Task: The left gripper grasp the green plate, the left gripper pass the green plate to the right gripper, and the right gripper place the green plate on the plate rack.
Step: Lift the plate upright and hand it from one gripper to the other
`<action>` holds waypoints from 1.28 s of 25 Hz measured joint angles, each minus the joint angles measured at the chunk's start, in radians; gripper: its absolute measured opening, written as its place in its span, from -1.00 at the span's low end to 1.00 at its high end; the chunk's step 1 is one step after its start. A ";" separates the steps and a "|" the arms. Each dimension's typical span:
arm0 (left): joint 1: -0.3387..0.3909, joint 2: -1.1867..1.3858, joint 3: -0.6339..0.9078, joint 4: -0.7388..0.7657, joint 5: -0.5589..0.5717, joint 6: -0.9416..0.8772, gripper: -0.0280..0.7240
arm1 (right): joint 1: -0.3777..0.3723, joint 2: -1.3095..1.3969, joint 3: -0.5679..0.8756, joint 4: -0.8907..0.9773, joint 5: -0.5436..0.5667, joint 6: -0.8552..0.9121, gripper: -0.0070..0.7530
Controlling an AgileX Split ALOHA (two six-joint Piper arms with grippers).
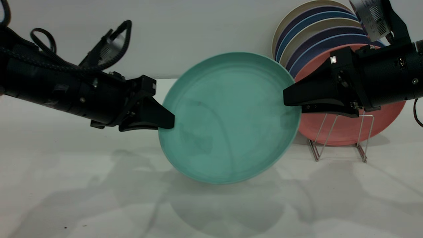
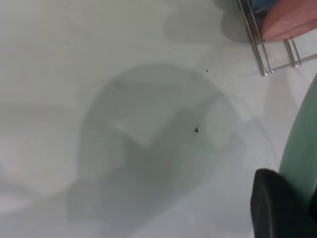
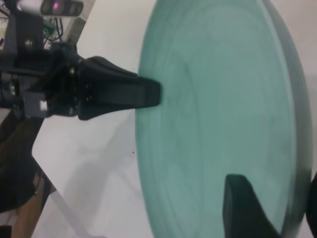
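Note:
Once my right gripper has closed on the plate, my left gripper should open and move away before my right gripper carries the plate over the rack (image 1: 341, 131), because my left gripper still clamps the opposite rim of the green plate (image 1: 162, 137).
The green plate (image 1: 231, 115) hangs upright and slightly tilted above the table, between the two arms. My left gripper (image 1: 167, 120) is shut on its left rim; in the left wrist view one black finger (image 2: 277, 208) lies against the plate's edge (image 2: 302, 144). My right gripper (image 1: 290, 99) reaches in from the right and overlaps the plate's right rim. In the right wrist view the plate's face (image 3: 223, 99) fills the frame, with the right gripper (image 3: 294, 213) at its rim and the left gripper (image 3: 148, 94) on the far rim. The plate rack (image 1: 363, 132) stands behind the right gripper.
A salmon-pink plate (image 1: 330, 132) stands behind the rack's empty front slot, with several cream, purple and blue plates (image 1: 314, 26) upright behind it. The rack's rails (image 2: 260, 54) and the pink plate (image 2: 287, 22) show in the left wrist view. A white wall closes the back.

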 joint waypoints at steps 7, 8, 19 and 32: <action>-0.028 0.000 -0.014 0.001 0.058 -0.012 -0.89 | 0.000 0.001 0.000 0.000 -0.005 0.012 -0.10; -0.028 0.000 -0.015 0.001 0.066 -0.012 -0.89 | 0.000 0.001 0.000 0.000 -0.005 0.015 -0.11; -0.028 0.000 -0.015 0.007 0.103 -0.019 -0.81 | 0.000 0.013 0.000 0.000 -0.081 0.053 -0.79; 0.000 -0.002 -0.023 0.250 0.281 -0.163 0.65 | 0.000 0.013 0.000 -0.007 -0.060 -0.001 -0.79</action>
